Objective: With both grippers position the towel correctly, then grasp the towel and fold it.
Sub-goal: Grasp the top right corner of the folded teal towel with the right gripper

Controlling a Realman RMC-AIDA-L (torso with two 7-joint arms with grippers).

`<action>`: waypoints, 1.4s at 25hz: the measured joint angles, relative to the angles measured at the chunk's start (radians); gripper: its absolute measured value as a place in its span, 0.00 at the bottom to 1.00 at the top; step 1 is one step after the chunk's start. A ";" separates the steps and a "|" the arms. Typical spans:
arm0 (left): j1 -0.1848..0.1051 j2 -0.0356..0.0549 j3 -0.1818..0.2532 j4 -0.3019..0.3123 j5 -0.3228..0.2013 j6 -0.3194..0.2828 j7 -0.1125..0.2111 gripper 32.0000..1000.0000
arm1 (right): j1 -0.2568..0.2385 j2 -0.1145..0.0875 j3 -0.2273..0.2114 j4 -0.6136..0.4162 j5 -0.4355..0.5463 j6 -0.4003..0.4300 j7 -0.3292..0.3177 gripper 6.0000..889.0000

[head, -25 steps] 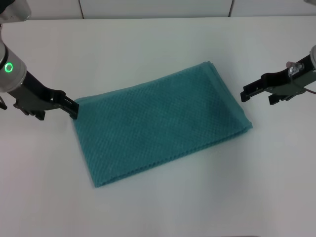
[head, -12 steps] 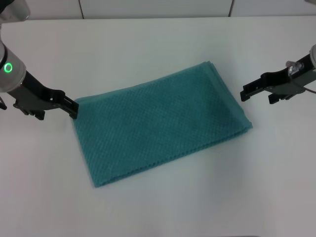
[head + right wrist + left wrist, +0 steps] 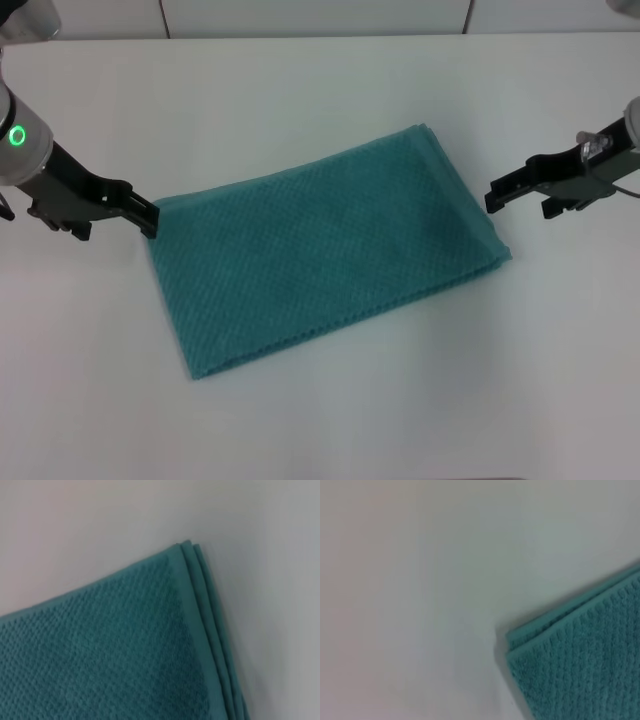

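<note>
The towel's doubled edge (image 3: 545,627) is stacked at the towel's corner, so both layers of the teal towel (image 3: 325,245) will fold together when I bring that end of the towel across.
The teal towel (image 3: 325,250) lies flat and slightly askew on the white table (image 3: 300,90), its layered edges showing at the right end. My left gripper (image 3: 148,214) sits at the towel's far left corner, open, with its tips right at the cloth edge. The left wrist view shows that corner of the towel (image 3: 585,670) with its doubled edge. My right gripper (image 3: 500,196) hovers open a little to the right of the towel's right edge, apart from it. In the right wrist view, the towel's far right corner (image 3: 100,650) shows its stacked layers.
The white table runs around the towel on all sides. A wall with panel seams (image 3: 300,15) borders the table's far edge.
My right gripper has dropped slightly and edged toward the towel. The left gripper and the towel have stayed put.
</note>
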 joint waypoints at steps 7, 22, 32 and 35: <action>-0.001 0.0006 0.000 -0.005 -0.021 0.006 0.001 0.89 | 0.012 0.000 0.000 0.113 0.000 -0.077 -0.055 0.99; -0.011 0.0006 0.000 -0.008 -0.026 0.016 -0.001 0.89 | 0.065 0.025 -0.002 0.270 0.003 -0.241 -0.165 0.99; -0.013 0.0005 0.000 -0.008 -0.026 0.018 -0.001 0.89 | 0.065 0.031 -0.002 0.302 0.001 -0.242 -0.170 0.99; -0.014 0.0005 0.000 -0.008 -0.026 0.019 -0.001 0.89 | 0.065 0.031 -0.002 0.306 0.001 -0.242 -0.171 0.99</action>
